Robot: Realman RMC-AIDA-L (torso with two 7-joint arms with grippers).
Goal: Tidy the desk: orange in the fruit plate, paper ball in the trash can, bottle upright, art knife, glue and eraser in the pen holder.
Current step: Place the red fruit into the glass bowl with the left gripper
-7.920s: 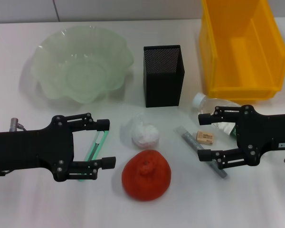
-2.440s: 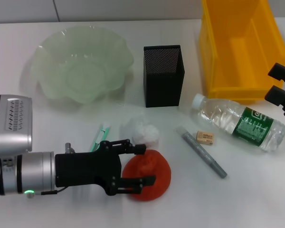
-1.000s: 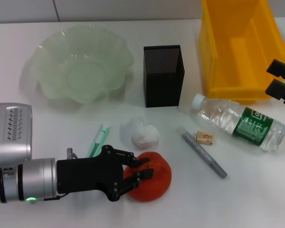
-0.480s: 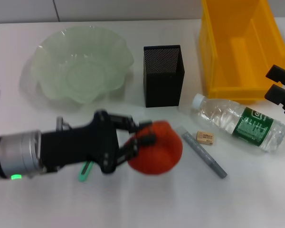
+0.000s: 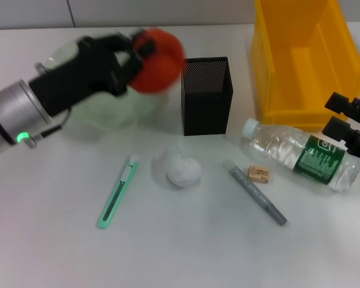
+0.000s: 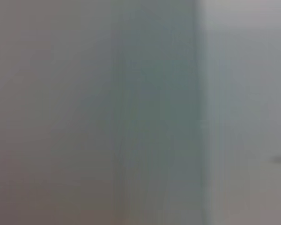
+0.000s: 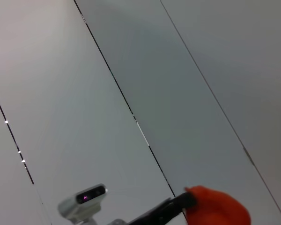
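Observation:
The orange [image 5: 162,62] is up over the fruit plate's rim. My left gripper should keep moving it inward until it hangs well inside the plate [image 5: 110,107], and then let go of it.
My left gripper [image 5: 143,62] is shut on the orange [image 5: 160,50] and holds it in the air over the right rim of the pale green fruit plate [image 5: 143,103], which my arm mostly hides. The orange [image 7: 218,209] also shows in the right wrist view. The black mesh pen holder [image 5: 206,96] stands mid-table. A white paper ball [image 5: 180,168], green art knife [image 5: 116,192], grey glue stick [image 5: 255,192] and small eraser [image 5: 259,174] lie on the table. The bottle [image 5: 303,155] lies on its side. My right gripper [image 5: 343,117] hovers open at the right edge, above the bottle.
The yellow trash can [image 5: 305,60] stands at the back right, behind the bottle. The left wrist view shows only a grey blur. The right wrist view looks up at grey wall panels.
My left gripper closed on the orange, lifted it off the table and carried it back and left to above the fruit plate. The right arm moved slightly.

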